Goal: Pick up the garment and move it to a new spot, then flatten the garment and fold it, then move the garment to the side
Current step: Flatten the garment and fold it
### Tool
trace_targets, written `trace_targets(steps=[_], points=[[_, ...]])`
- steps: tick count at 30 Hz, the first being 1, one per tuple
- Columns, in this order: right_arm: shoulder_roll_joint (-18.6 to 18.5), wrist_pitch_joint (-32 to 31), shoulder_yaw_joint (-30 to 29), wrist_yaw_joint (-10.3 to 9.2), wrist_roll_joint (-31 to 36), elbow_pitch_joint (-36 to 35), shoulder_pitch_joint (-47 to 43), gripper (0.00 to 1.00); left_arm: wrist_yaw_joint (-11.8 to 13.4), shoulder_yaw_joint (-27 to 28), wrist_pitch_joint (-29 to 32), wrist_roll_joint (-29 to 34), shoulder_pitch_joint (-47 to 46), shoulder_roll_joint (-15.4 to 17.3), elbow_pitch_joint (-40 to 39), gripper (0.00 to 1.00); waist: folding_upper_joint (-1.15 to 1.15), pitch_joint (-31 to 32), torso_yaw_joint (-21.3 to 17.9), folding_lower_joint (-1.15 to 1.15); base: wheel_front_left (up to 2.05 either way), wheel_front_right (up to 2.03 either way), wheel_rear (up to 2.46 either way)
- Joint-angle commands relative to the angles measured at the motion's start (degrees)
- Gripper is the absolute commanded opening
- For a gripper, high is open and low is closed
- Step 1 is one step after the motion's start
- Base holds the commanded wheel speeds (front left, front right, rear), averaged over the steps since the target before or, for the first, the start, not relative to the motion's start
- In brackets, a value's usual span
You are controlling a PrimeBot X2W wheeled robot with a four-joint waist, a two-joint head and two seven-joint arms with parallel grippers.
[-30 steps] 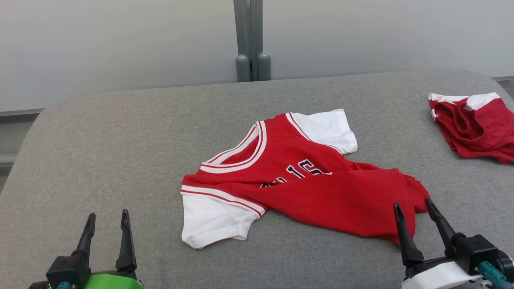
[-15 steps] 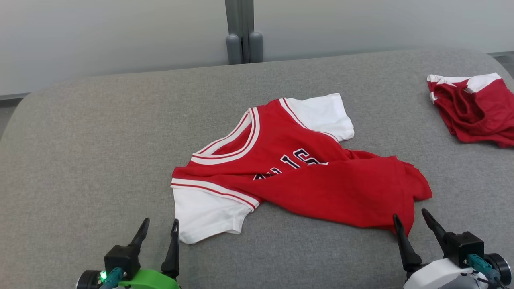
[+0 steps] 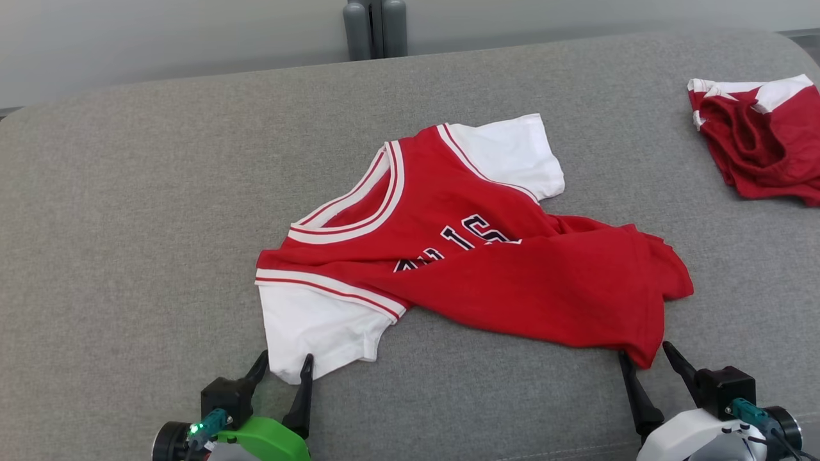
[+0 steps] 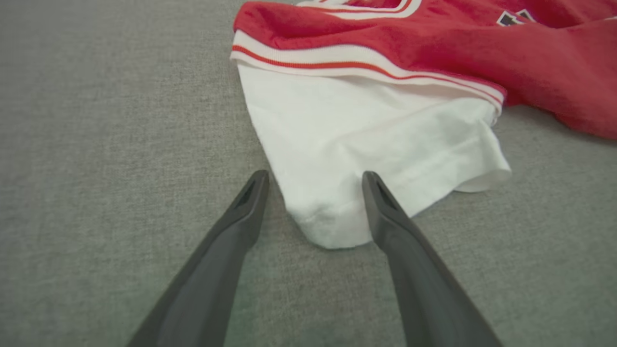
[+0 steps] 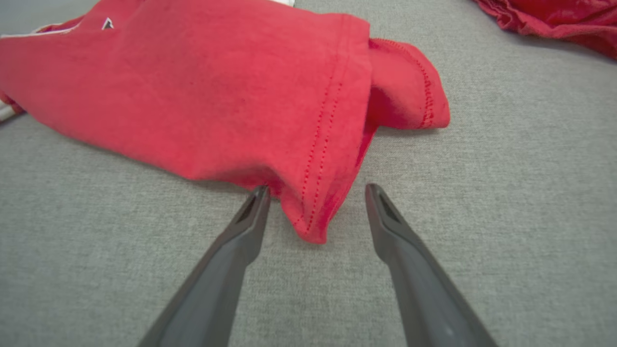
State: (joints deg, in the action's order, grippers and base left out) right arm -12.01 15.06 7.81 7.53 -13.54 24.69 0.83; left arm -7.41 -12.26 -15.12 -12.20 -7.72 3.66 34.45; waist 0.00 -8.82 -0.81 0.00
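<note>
The red jersey's lower half [image 3: 549, 288] will show more dark print when I flatten it, because the jersey's fold cuts off the dark lettering [image 3: 457, 239].
A red jersey with white sleeves [image 3: 461, 256] lies rumpled on the grey padded surface [image 3: 128, 224], its lower half folded over the dark lettering. My left gripper [image 3: 285, 362] is open, its fingers on either side of the near white sleeve's corner [image 4: 328, 226]. My right gripper [image 3: 644, 355] is open too, straddling the red hem corner [image 5: 315, 221] at the jersey's near right. Neither pair of fingers has closed on the cloth.
A second red and white garment [image 3: 762, 134] lies bunched at the far right edge. A grey post [image 3: 375, 25] stands behind the surface against a pale wall. Bare grey surface stretches to the left of the jersey.
The camera has tilted down. My left gripper has moved right and forward to the white sleeve corner. My right gripper has settled around the red hem corner.
</note>
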Motion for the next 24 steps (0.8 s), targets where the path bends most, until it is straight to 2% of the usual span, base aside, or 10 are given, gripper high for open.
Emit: trace_targets(steps=[1,6,7,8,9,10,17,24], points=[[0.2,0.1,0.4,-0.08,-0.4,0.3,1.0,1.00,-0.1,0.1,0.0,-0.6,-1.1,0.1,0.4,1.00,0.00,-0.4,-0.2,0.00,0.00,0.00,0.00],[0.2,0.1,1.9,-0.08,-1.4,1.5,2.1,1.00,-0.1,-1.8,0.0,-1.9,-2.1,-0.2,1.7,1.00,0.00,-0.7,-0.4,0.00,0.00,0.00,0.00],[0.1,0.1,2.1,-0.08,-1.7,1.7,2.2,0.75,-0.1,-2.1,0.0,-2.3,-2.3,-0.2,1.9,1.00,0.00,-0.7,-0.3,0.00,0.00,0.00,0.00],[0.0,0.1,2.4,-0.08,-1.8,1.8,2.3,0.35,-0.1,-2.4,0.0,-2.7,-2.5,-0.2,2.1,0.79,0.00,-0.7,-0.3,0.00,0.00,0.00,0.00],[0.0,0.1,2.8,-0.08,-2.3,1.8,2.4,0.00,-0.1,-2.7,0.0,-3.5,-2.6,-0.2,2.3,0.25,0.00,-0.6,-0.3,0.00,0.00,0.00,0.00],[0.0,0.2,3.2,-0.07,-2.5,1.4,2.6,0.00,-0.1,-3.0,0.0,-4.1,-2.8,-0.3,2.2,0.00,0.00,-0.5,-0.3,0.00,0.00,0.00,0.00],[-1.2,0.1,3.9,-0.08,-2.3,-6.0,3.0,0.00,-0.1,-0.7,0.0,-8.0,-1.8,-0.1,-4.6,0.00,0.00,0.4,-0.6,0.00,0.00,0.00,0.00],[-5.0,0.2,6.0,-0.08,-2.8,-12.7,9.0,0.00,-0.1,0.3,0.0,-10.1,-8.5,4.1,-12.2,0.00,0.00,-0.5,-0.9,0.00,0.00,0.00,0.00]])
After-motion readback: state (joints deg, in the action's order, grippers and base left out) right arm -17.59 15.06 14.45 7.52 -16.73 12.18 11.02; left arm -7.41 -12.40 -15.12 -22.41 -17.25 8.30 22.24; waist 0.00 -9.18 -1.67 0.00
